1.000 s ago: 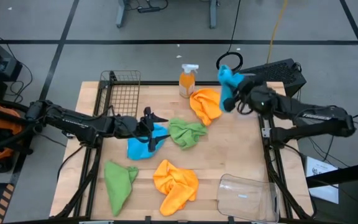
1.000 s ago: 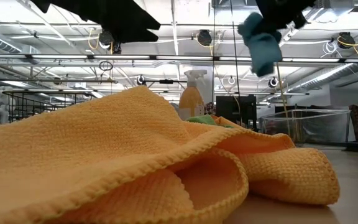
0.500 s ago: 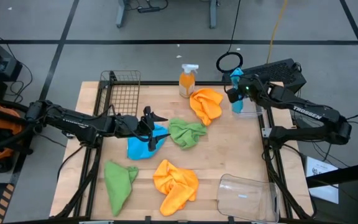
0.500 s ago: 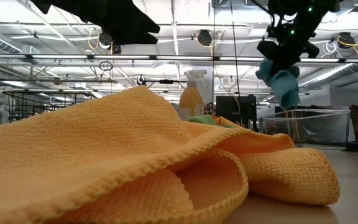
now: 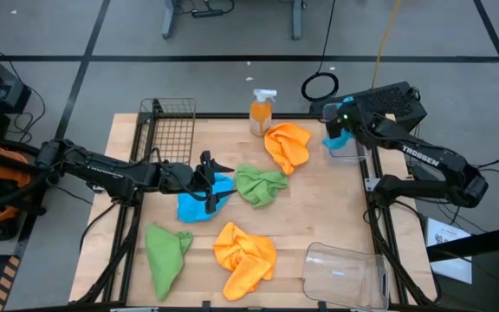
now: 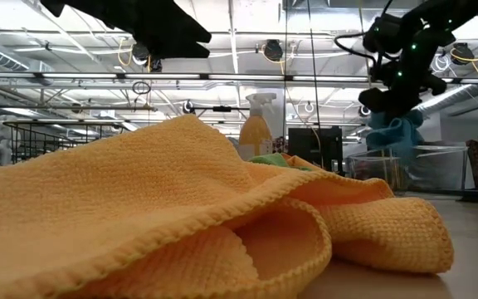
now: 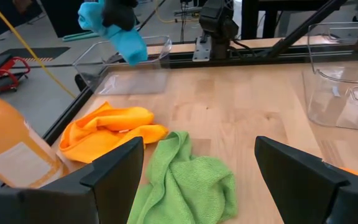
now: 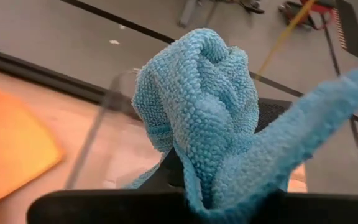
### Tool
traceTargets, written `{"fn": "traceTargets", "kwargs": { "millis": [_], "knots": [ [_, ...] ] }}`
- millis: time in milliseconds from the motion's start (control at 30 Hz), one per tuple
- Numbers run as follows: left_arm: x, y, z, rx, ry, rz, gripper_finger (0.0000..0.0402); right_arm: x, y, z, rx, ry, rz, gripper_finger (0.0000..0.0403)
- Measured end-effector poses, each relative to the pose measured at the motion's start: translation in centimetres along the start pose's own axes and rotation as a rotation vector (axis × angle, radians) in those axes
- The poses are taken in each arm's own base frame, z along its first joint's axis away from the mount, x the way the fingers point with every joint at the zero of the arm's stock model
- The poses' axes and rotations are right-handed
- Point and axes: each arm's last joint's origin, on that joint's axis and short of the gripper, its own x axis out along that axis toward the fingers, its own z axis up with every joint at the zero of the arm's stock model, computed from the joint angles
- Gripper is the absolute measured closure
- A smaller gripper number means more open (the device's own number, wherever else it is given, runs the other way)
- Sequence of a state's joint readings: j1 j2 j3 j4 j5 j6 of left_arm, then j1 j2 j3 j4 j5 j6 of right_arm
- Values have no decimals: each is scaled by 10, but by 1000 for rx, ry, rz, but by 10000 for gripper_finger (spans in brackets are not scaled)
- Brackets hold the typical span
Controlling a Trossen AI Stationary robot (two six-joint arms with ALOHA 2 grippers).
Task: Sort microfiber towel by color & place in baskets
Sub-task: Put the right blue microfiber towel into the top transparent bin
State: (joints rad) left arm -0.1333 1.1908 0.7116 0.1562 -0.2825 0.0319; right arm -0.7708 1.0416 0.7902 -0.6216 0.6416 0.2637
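I can see the bunched blue towel hanging over the far clear basket's open top, so I keep lowering the towel with my right gripper until it is down below the basket's rim.
My right gripper is shut on a bright blue microfiber towel above the clear plastic basket at the table's far right corner. In the low view the towel hangs at the height of the basket's rim. My left gripper is open and hovers over the second blue towel at mid-table. Two green towels and two orange ones lie bunched on the wood. My right gripper pinches a bunched fold of the blue towel between its two fingers, coming from above. The cloth covers the fingertips, so the exact spot is hidden. The towel is lifted clear of the table and hangs slack below the gripper.
A black wire basket stands at the far left. A second clear basket sits at the near right corner. An orange spray bottle stands at the far edge beside the orange towel. In the low view an orange towel fills the foreground.
My right gripper has carried the blue towel toward the table's far right corner and down, from beside the far orange towel to above the clear basket. The towel hangs lower now, at the basket's rim. The left arm has kept still.
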Motion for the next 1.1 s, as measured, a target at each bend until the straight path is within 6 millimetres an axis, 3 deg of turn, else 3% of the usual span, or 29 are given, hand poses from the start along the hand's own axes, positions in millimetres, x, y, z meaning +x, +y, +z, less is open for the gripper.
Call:
{"fn": "traceTargets", "kwargs": {
  "millis": [133,433,733,1100],
  "knots": [
    [0,0,0,0,0,0,91,6,-7,2,7,0,-12,389],
    [0,0,1,-3,-9,0,91,13,0,-3,-9,75,58,389],
    [0,0,1,-3,-9,0,91,54,26,-16,-63,264,53,386],
    [0,0,0,-2,-5,-16,91,76,24,-20,-19,334,39,306]
  ]
}}
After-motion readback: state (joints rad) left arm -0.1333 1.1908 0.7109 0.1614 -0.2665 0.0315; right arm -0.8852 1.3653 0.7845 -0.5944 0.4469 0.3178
